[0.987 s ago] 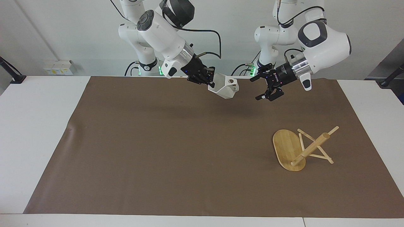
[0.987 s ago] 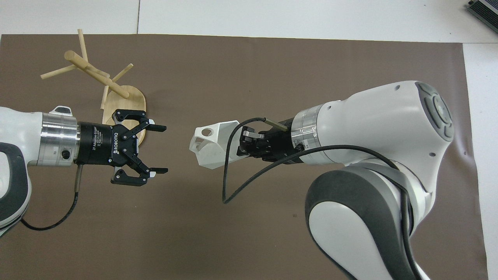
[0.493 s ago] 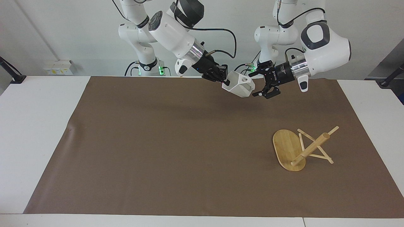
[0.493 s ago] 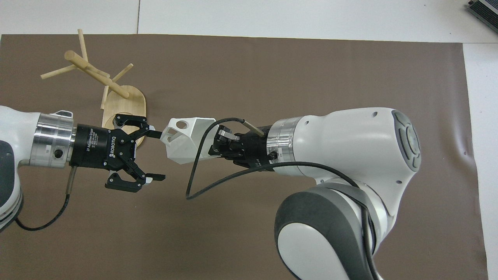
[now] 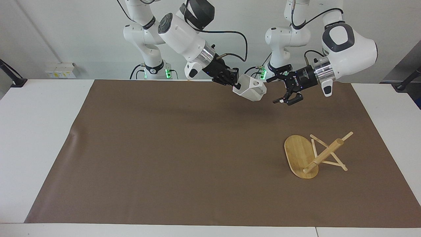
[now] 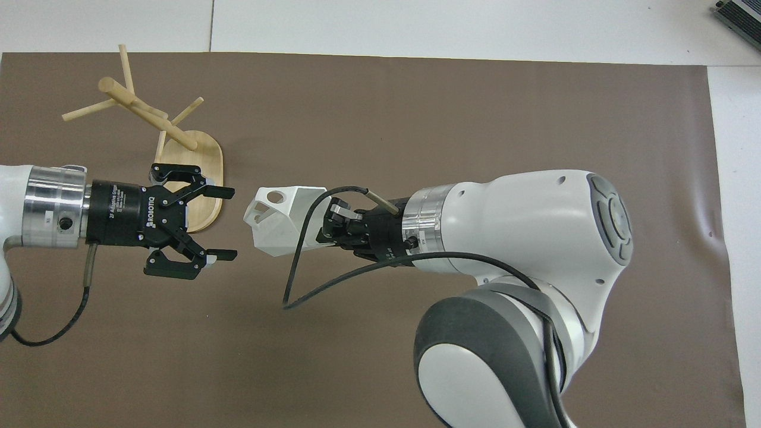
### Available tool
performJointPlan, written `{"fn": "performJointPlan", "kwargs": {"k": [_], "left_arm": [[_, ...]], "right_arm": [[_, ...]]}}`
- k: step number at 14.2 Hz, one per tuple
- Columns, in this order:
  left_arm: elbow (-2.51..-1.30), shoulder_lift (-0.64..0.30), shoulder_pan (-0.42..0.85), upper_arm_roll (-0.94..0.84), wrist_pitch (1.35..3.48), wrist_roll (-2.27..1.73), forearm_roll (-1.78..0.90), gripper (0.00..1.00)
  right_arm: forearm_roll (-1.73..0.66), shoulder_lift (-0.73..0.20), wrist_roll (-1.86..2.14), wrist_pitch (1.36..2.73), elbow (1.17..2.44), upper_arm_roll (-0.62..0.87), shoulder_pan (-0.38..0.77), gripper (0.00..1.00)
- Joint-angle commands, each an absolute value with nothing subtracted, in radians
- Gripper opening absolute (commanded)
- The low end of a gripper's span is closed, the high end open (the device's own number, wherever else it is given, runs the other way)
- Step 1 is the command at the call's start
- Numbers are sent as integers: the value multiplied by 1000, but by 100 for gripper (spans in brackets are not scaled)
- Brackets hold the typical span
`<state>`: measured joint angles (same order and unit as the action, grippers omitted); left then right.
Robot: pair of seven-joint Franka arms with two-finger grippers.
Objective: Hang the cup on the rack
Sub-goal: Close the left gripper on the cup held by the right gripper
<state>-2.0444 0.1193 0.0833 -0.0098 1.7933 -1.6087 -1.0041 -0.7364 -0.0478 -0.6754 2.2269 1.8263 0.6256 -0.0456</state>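
The cup (image 6: 293,221) handle's open hole (image 6: 274,197) seems wider than the rack's peg, so the cup will slide onto the peg and hang when the robot carries it over.
The white faceted cup (image 5: 250,90) (image 6: 278,221) hangs in the air over the mat's edge nearest the robots. My right gripper (image 5: 234,82) (image 6: 326,229) is shut on its rim and holds it sideways, with the pierced tab handle toward the left arm. My left gripper (image 5: 275,91) (image 6: 230,223) is open and level with the cup, a short gap away, touching nothing. The bamboo rack (image 5: 324,154) (image 6: 148,116) stands upright toward the left arm's end of the table. It rests flat on its oval base (image 5: 296,153) (image 6: 205,172), with its pegs in the air.
A brown mat (image 5: 171,158) covers most of the white table (image 5: 36,138). A cable loops down from the right wrist (image 6: 297,279) beside the cup. In the overhead view the left gripper overlaps the rack's base.
The right arm carried the cup toward the left gripper. The left gripper came right up to the cup, then drew back a little, still open.
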Motion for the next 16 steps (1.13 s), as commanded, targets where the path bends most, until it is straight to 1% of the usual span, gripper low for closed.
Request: {"fn": "performJointPlan", "kwargs": {"k": [1, 5, 9, 16], "left_arm": [[-2046, 106, 103, -18, 1856, -1611, -1023, 100], [-2046, 97, 173, -21, 1911, -1598, -1026, 100], [-2060, 100, 202, -21, 1913, -1531, -1028, 100], [-2066, 104, 190, -18, 1846, -1514, -1025, 100]], "right_arm": [[-770, -28, -684, 2253, 1848, 638, -57, 0], [-772, -29, -686, 2253, 1848, 637, -57, 0], [-770, -28, -686, 2253, 1848, 637, -57, 0], [-770, -29, -686, 2252, 1848, 637, -57, 0]]}}
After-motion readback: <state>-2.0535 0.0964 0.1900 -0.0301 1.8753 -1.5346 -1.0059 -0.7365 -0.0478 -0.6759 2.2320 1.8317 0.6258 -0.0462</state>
